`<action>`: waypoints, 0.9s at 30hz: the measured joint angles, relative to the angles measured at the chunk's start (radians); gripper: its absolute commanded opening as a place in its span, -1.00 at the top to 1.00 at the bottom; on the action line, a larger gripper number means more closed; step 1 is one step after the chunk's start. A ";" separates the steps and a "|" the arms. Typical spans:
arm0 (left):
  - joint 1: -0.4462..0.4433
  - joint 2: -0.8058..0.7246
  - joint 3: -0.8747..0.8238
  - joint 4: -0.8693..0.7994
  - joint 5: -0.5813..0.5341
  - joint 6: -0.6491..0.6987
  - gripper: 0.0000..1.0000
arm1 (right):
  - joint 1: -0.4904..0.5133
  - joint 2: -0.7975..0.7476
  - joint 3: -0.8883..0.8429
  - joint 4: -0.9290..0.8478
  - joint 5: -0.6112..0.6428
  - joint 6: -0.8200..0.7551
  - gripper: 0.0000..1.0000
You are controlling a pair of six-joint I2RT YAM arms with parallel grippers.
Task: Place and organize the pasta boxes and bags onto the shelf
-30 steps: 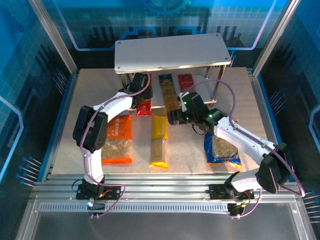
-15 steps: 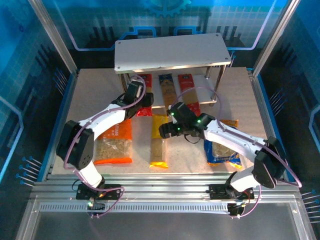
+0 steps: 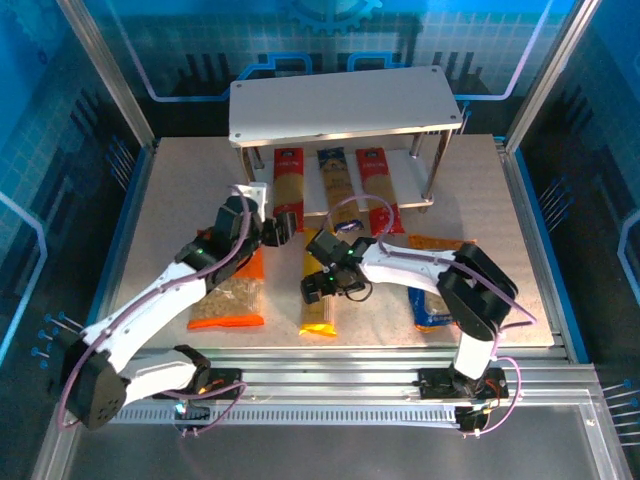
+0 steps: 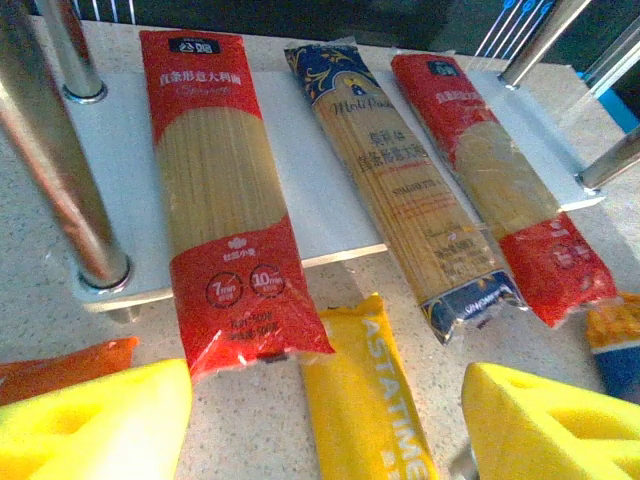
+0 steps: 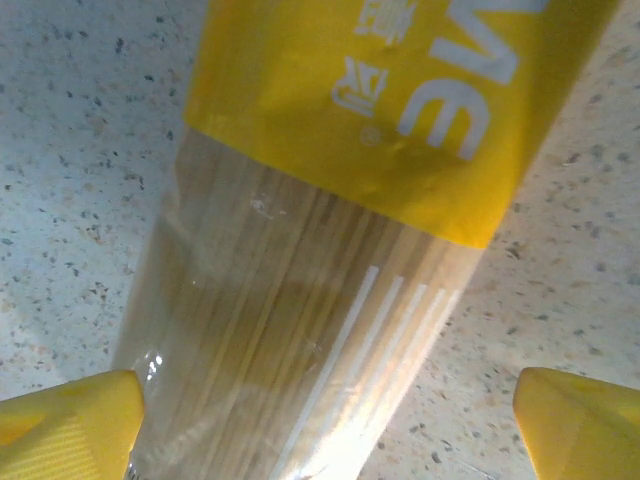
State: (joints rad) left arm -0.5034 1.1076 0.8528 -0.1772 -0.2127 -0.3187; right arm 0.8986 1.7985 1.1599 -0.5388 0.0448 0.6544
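Observation:
My left gripper hovers at the yellow spaghetti pack's far end (image 4: 355,325). My right gripper should therefore grasp the clear window (image 5: 290,300) and lift that end next to the spaghetti pack with dark blue ends.
The shelf (image 3: 340,105) stands at the back. On its lower board (image 4: 300,180) lie three pasta bags side by side: a red one (image 4: 225,200), a dark blue one (image 4: 400,190) and another red one (image 4: 500,190), all overhanging the front edge. The yellow bag (image 3: 320,290) lies on the table in front. My left gripper (image 3: 277,230) hovers open just left of its far end, fingers (image 4: 90,420) wide apart. My right gripper (image 3: 318,287) is open and low over the yellow bag's clear window (image 5: 300,330), one finger (image 5: 65,430) on each side. The orange bag (image 3: 232,290) lies left, the blue bag (image 3: 440,305) right.
Thin metal shelf legs (image 4: 50,150) stand at the board's corners. The right arm's forearm (image 3: 410,262) crosses above the blue bag. Blue cage walls and an aluminium frame (image 3: 110,80) ring the speckled table (image 3: 180,190).
My left arm has drawn back from under the shelf toward the near left, leaving the left red bag on the lower board. My right gripper has swung left and down onto the yellow bag.

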 measured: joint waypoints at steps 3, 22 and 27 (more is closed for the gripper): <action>0.000 -0.074 -0.039 -0.036 -0.002 -0.009 -0.50 | 0.000 0.034 0.033 0.004 -0.013 0.004 -0.99; 0.000 -0.167 -0.103 -0.110 -0.035 -0.023 -0.56 | 0.006 0.156 0.164 -0.072 -0.023 0.003 -0.95; 0.000 -0.170 -0.103 -0.110 -0.037 -0.023 -0.58 | 0.006 0.183 0.197 -0.079 -0.019 -0.019 -0.55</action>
State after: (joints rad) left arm -0.5034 0.9375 0.7498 -0.2874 -0.2501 -0.3416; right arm 0.9047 1.9820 1.3571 -0.6182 0.0254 0.6353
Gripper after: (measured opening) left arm 0.785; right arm 0.830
